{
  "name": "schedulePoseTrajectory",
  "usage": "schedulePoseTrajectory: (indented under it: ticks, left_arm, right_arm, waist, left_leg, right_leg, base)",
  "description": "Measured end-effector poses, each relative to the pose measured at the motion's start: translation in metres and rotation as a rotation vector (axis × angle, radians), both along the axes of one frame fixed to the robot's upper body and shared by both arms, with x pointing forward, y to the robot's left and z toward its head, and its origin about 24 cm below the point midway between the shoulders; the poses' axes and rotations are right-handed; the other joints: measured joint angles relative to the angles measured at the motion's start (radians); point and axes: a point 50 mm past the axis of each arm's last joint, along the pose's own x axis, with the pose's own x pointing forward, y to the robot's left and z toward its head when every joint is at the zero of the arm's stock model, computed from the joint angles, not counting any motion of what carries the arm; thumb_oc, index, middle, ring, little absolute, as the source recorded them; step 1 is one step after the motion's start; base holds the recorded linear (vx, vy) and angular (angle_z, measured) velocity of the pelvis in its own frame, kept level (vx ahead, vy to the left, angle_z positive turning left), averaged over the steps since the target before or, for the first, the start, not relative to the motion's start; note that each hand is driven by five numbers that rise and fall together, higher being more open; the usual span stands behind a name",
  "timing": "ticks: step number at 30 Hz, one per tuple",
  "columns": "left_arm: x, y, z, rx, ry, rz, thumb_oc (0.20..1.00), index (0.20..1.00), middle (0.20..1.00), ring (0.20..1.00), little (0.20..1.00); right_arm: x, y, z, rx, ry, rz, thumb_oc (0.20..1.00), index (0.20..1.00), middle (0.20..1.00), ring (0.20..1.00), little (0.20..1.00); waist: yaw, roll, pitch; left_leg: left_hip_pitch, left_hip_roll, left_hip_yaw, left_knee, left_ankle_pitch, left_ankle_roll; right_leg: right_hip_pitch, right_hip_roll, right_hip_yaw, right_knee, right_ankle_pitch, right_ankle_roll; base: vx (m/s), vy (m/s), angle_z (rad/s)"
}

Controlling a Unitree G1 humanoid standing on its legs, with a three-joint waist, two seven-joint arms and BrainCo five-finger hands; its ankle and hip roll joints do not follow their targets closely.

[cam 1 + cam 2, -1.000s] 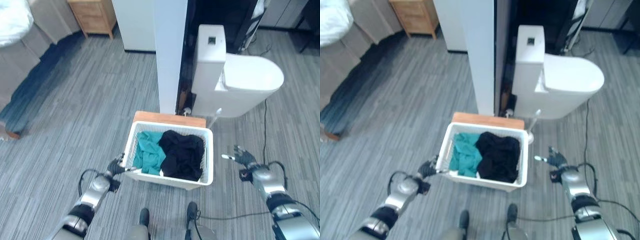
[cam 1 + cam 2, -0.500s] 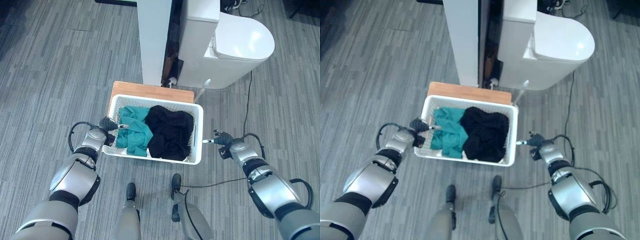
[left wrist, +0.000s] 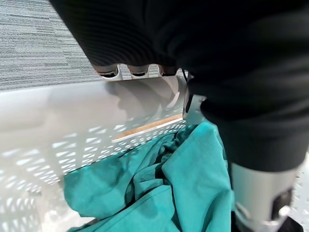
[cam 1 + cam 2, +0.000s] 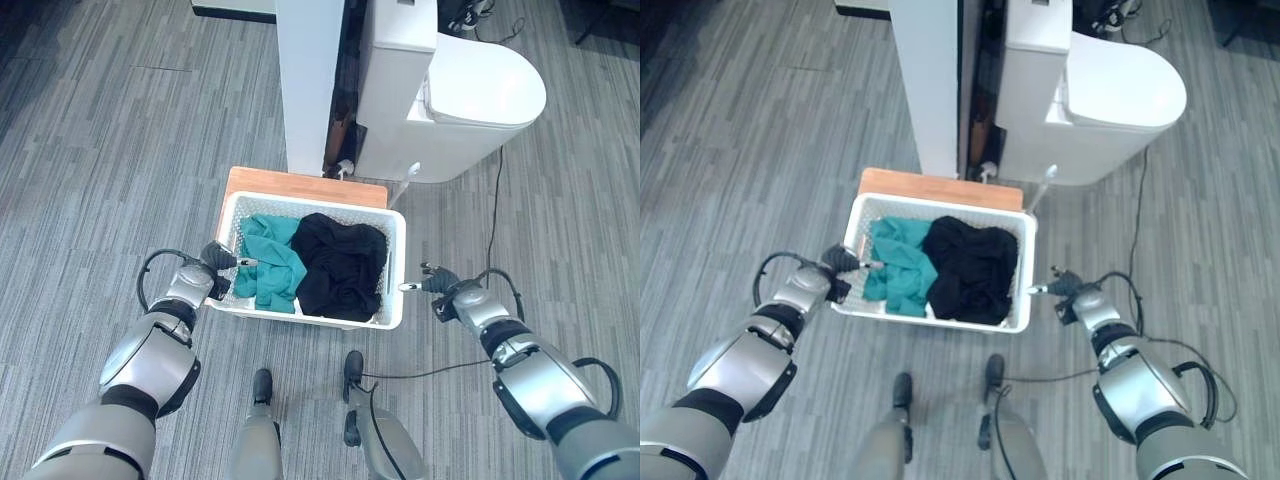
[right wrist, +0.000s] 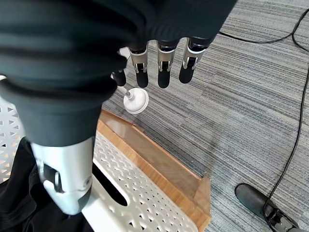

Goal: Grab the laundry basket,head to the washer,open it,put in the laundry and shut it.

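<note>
I expect to find the wide top of the wooden board [image 4: 306, 185] hidden under the basket when I lift the basket, because the board peeks out around the laundry basket's rim [image 4: 398, 262].
A white perforated laundry basket [image 4: 300, 312] stands on a low wooden table in front of me. It holds a teal garment [image 4: 268, 262] on its left side and a black one [image 4: 338, 265] on its right. My left hand [image 4: 218, 262] is at the basket's left rim, and in the left wrist view the white wall [image 3: 72, 121] hides what lies past the hand's dark cover [image 3: 193, 38], with the teal cloth [image 3: 159, 183] just below. My right hand [image 4: 442, 285] is open beside the right rim, fingers [image 5: 164, 63] straight over the floor and thumb [image 5: 63, 179] above the rim [image 5: 140, 198].
The wooden top of a small table under the basket shows past the basket's far side. Behind it rise a white pillar [image 4: 308, 80] and a white toilet [image 4: 470, 90], with a toilet brush [image 4: 410, 175] leaning by its base. A black cable [image 4: 495, 210] runs along the floor to the right.
The camera has tipped down, so the whole picture shifted. My right hand has closed in on the basket's right rim. My left hand has stayed at the left rim.
</note>
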Motion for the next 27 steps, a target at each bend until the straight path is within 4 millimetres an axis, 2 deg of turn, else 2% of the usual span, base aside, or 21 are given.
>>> schedulePoseTrajectory:
  ticks: [7,13,17,24,27]
  left_arm:
    - [0.004,-0.002,0.007,0.000,-0.016,-0.004,1.000,1.000,1.000,1.000,1.000]
    - [0.005,-0.003,0.008,0.000,-0.017,-0.005,1.000,1.000,1.000,1.000,1.000]
    - [0.005,-0.003,0.009,0.007,-0.009,-0.002,1.000,1.000,1.000,1.000,1.000]
    - [0.009,-0.006,0.015,0.071,-0.005,-0.037,1.000,1.000,1.000,1.000,1.000]
    - [0.010,-0.006,0.017,0.110,0.008,-0.045,1.000,1.000,1.000,1.000,1.000]
  right_arm:
    - [-0.002,0.023,-0.011,0.042,0.028,0.034,1.000,1.000,1.000,1.000,1.000]
    - [0.002,0.028,-0.008,0.077,0.021,0.017,1.000,1.000,1.000,1.000,1.000]
    - [0.004,0.041,-0.007,0.063,0.028,0.059,1.000,1.000,1.000,1.000,1.000]
    - [0.000,0.042,-0.016,0.049,0.095,0.026,1.000,1.000,1.000,1.000,1.000]
    - [0.003,0.044,-0.012,0.025,0.102,0.033,1.000,1.000,1.000,1.000,1.000]
  waist:
    - [0.007,0.000,0.000]
    - [0.009,0.000,0.000]
    - [0.010,0.000,0.000]
    - [0.012,0.001,0.000]
    - [0.012,0.001,0.000]
  left_leg:
    - [-0.004,0.003,0.002,-0.003,0.000,0.000]
    - [-0.001,0.001,0.005,-0.007,0.000,0.000]
    - [-0.001,0.002,0.010,-0.006,0.000,0.000]
    - [-0.020,-0.003,0.003,0.005,0.000,0.000]
    - [-0.021,-0.002,0.003,0.006,0.000,0.000]
  right_leg:
    - [-0.009,0.006,0.004,0.000,0.001,-0.001]
    - [-0.008,0.004,0.004,0.000,0.001,-0.001]
    - [-0.009,0.002,0.006,0.000,0.002,-0.003]
    - [-0.017,-0.004,0.001,0.000,0.002,-0.003]
    - [-0.020,-0.003,0.001,0.000,0.003,-0.003]
  base:
    - [0.00,0.001,-0.01]
    - [0.00,0.000,0.00]
    - [0.00,0.000,0.00]
    - [0.00,0.006,0.02]
    - [0.00,0.000,0.00]
